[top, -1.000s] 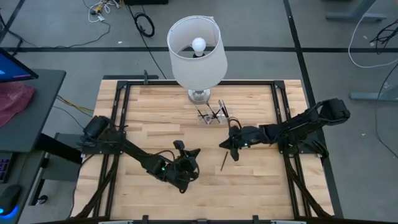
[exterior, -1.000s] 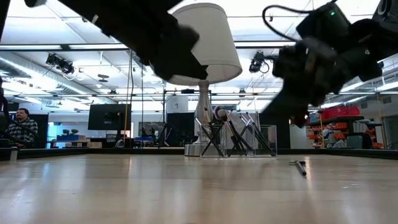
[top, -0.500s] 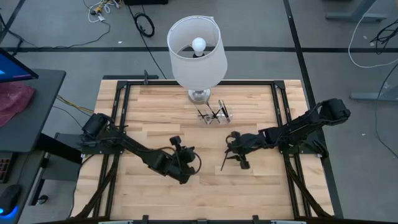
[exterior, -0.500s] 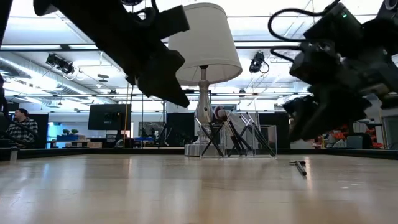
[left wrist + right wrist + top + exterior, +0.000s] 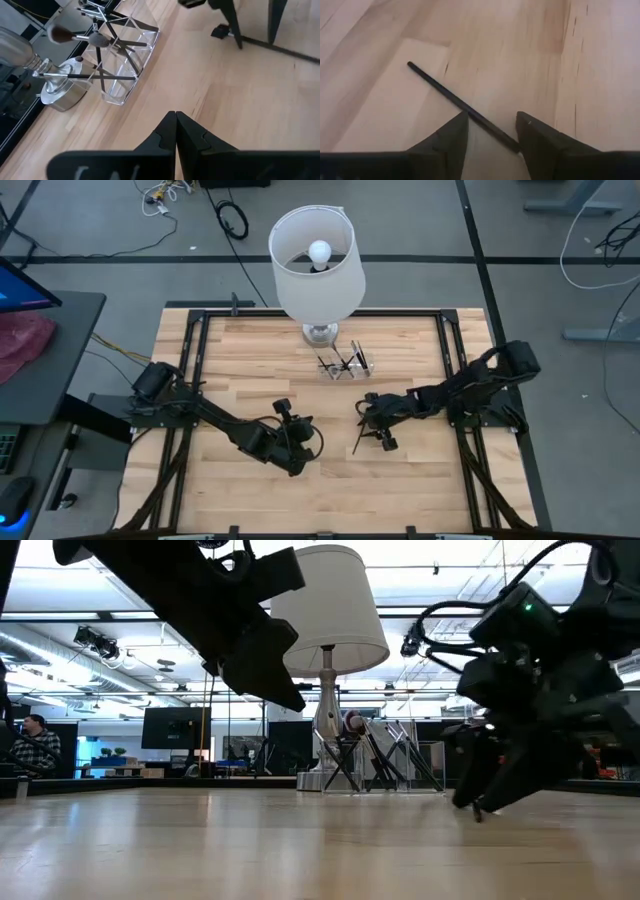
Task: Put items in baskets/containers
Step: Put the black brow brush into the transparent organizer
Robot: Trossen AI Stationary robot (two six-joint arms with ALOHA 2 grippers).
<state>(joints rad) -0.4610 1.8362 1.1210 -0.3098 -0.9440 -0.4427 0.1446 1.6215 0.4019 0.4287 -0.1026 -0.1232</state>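
My right gripper is on both sides of the brush's head end [image 5: 222,31], and the brush's handle [image 5: 357,445] is lying crooked. I should swing the handle around so my left gripper can take it.
One thin dark brush [image 5: 450,95] lies flat on the wooden table [image 5: 420,480] right of centre, also seen in the high view as the brush [image 5: 359,441]. My right gripper [image 5: 492,127] is open and low over it, its fingers standing on either side of the brush's end; whether they touch it I cannot tell. The clear box [image 5: 125,65] sits by the lamp base with several brushes leaning inside it. My left gripper [image 5: 175,117] is shut on nothing and hangs above the table's middle [image 5: 300,448].
A white-shaded lamp [image 5: 316,260] stands at the far middle, just behind the clear box [image 5: 345,365]. Black frame rails [image 5: 455,370] run along the table's sides. Bare wood lies along the near edge.
My right gripper has opened and come down toward the table, over the dark brush, shifting a little toward the near edge. My left gripper has shifted slightly toward the table's left. The brush has stayed where it lay.
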